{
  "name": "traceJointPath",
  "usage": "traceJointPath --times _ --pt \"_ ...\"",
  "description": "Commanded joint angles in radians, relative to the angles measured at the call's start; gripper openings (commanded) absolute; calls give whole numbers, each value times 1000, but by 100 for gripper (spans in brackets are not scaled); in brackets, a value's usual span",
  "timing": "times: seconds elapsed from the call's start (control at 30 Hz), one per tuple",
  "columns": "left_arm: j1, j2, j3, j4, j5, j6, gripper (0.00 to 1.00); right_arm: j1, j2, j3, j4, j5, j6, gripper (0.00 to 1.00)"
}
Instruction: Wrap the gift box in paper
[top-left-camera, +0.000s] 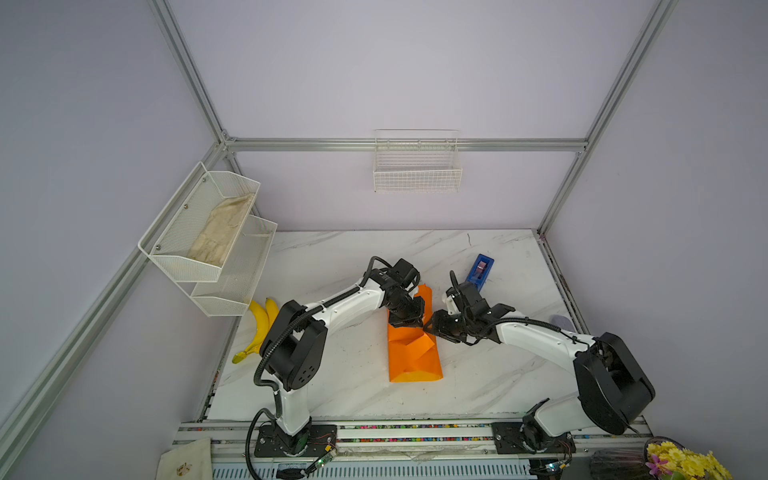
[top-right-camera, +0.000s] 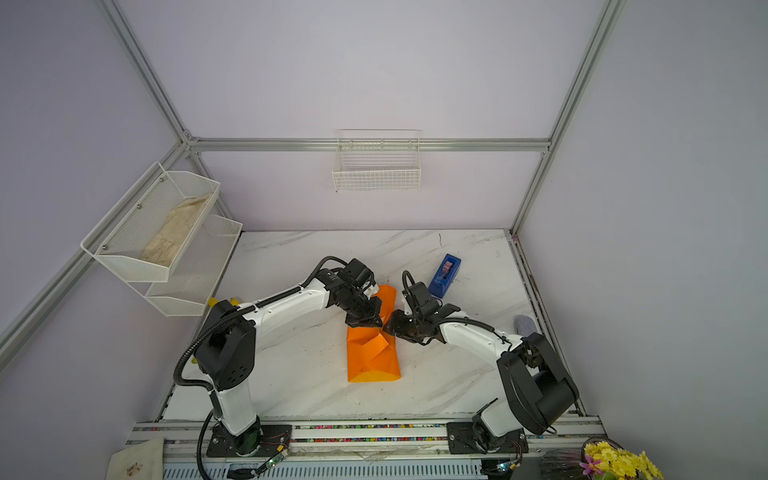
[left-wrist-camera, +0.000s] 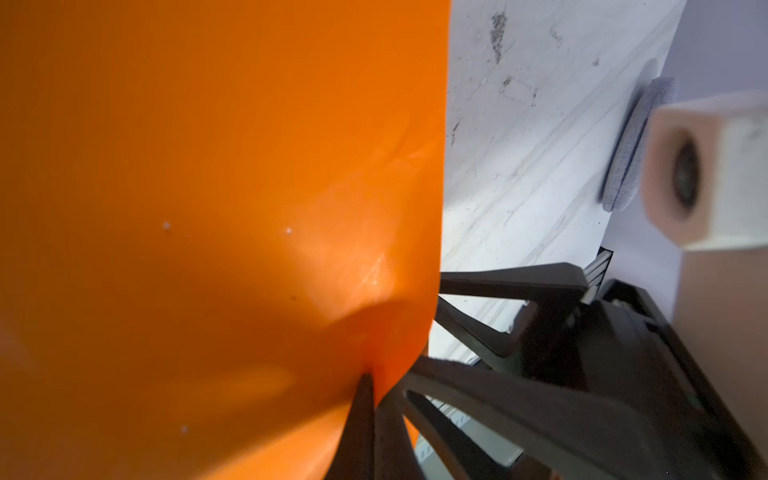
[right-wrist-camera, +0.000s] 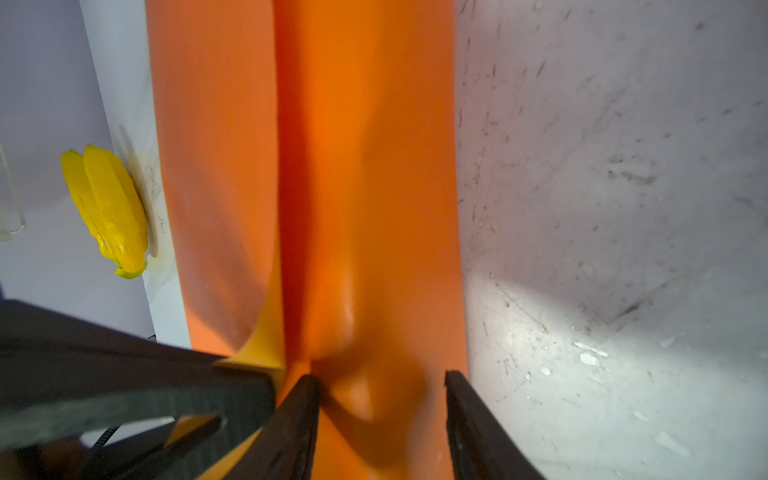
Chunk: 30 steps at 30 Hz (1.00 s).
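My left gripper needs to open, gently smooth the orange paper flat and press down on the bundle's top, because the gripper's pinch is bunching the paper into a raised fold.
The orange paper lies folded over into a long bundle on the marble table, with one end standing up between the two arms. The gift box is hidden. My left gripper is shut on the paper at the raised end. In the left wrist view its jaws pinch a fold of the sheet. My right gripper meets that end from the right. In the right wrist view it is open, its fingers astride a ridge of paper.
A blue tape dispenser stands behind the right gripper. Bananas lie at the table's left edge and a grey round pad at its right edge. A mesh shelf and a wire basket hang on the walls.
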Motion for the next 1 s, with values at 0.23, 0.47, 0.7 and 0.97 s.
traceJointPath --times 0.23,0.47,0.7,0.97 --pt "-14 17 -18 109 49 -26 14 -3 -28 -20 -31 5 7 50" --pt "-14 2 -93 147 51 -44 27 -89 -95 -21 -80 34 -9 50" --pt "-14 -9 -126 173 57 -58 34 -151 -106 18 -84 -4 -43 50" --pt "-14 -12 -145 184 55 -60 16 -150 7 23 64 -196 -67 52"
